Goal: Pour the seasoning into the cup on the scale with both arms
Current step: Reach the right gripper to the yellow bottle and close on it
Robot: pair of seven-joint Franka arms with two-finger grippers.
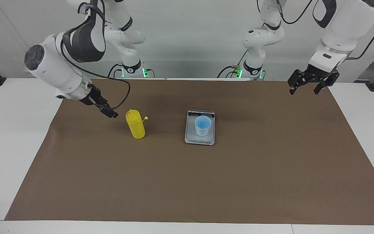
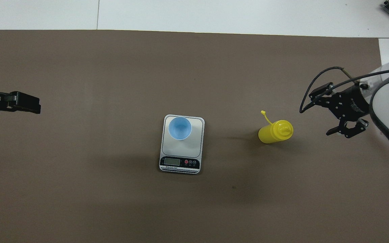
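Observation:
The tethered cap (image 2: 263, 112) will stay attached and stick out when I tip the yellow seasoning bottle, because it juts out on its thin strap (image 2: 268, 119).
The yellow seasoning bottle (image 1: 135, 125) (image 2: 275, 131) stands upright on the brown mat, its small tethered cap (image 1: 146, 118) hanging off to the side. My right gripper (image 1: 110, 112) (image 2: 321, 114) is open and level with the bottle's top, a small gap from it toward the right arm's end of the table. It is not touching the bottle. The light-blue cup (image 1: 203, 125) (image 2: 180, 128) stands upright on the grey scale (image 1: 192, 138) (image 2: 181, 148) mid-table. My left gripper (image 1: 304, 91) (image 2: 29, 103) is open and empty, raised over the mat's edge at the left arm's end, where the arm waits.
A brown mat (image 1: 187, 182) (image 2: 113, 202) covers most of the white table (image 1: 11, 130). The scale's dark display strip (image 2: 180, 162) lies at its end nearer the robots. Bottle and scale stand about a scale's length apart.

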